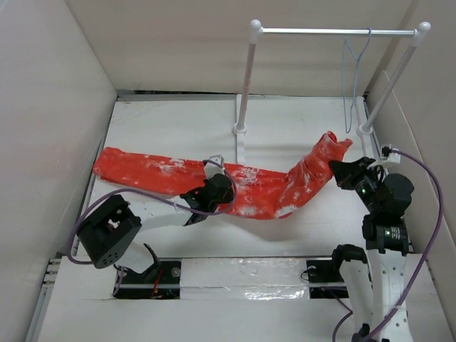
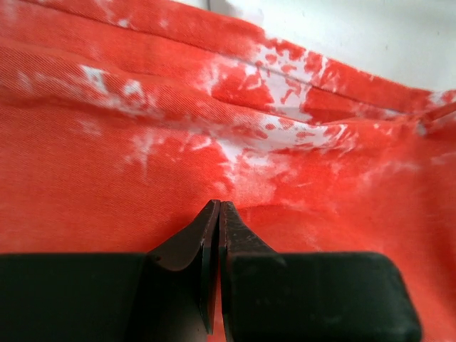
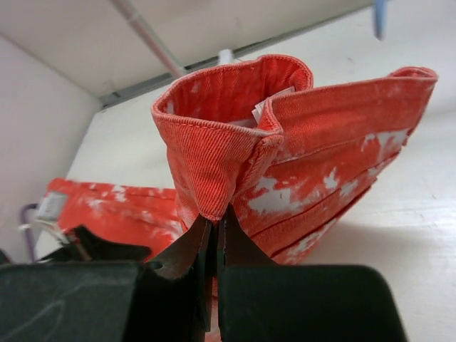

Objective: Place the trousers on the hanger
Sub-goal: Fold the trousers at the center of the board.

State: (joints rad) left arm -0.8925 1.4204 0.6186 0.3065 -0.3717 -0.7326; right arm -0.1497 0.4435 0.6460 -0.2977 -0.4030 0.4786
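Next, my right gripper folds the raised end of the trousers back over their middle (image 1: pixel 249 184) before it hangs them up, because the trousers still stretch long and unfolded (image 1: pixel 146 169) past my left gripper.
The orange-red trousers (image 1: pixel 164 173) with white blotches lie stretched across the table from left to right. My left gripper (image 1: pixel 217 187) sits at their middle, and in the left wrist view it (image 2: pixel 218 206) is shut with nothing between the jaws, its tips against the fabric. My right gripper (image 1: pixel 340 169) is shut on the right end of the trousers (image 3: pixel 235 135) and holds that open cuff-like end raised off the table. The pale blue wire hanger (image 1: pixel 354 78) hangs from the rail at the back right, above and behind the right gripper. Its tip shows in the right wrist view (image 3: pixel 380 16).
A white two-post rail stand (image 1: pixel 246 78) stands at the back centre and right, its base plate (image 1: pixel 240 139) just behind the trousers. Cardboard walls (image 1: pixel 50 107) close in the left, back and right. Purple cables (image 1: pixel 121 192) loop off both arms.
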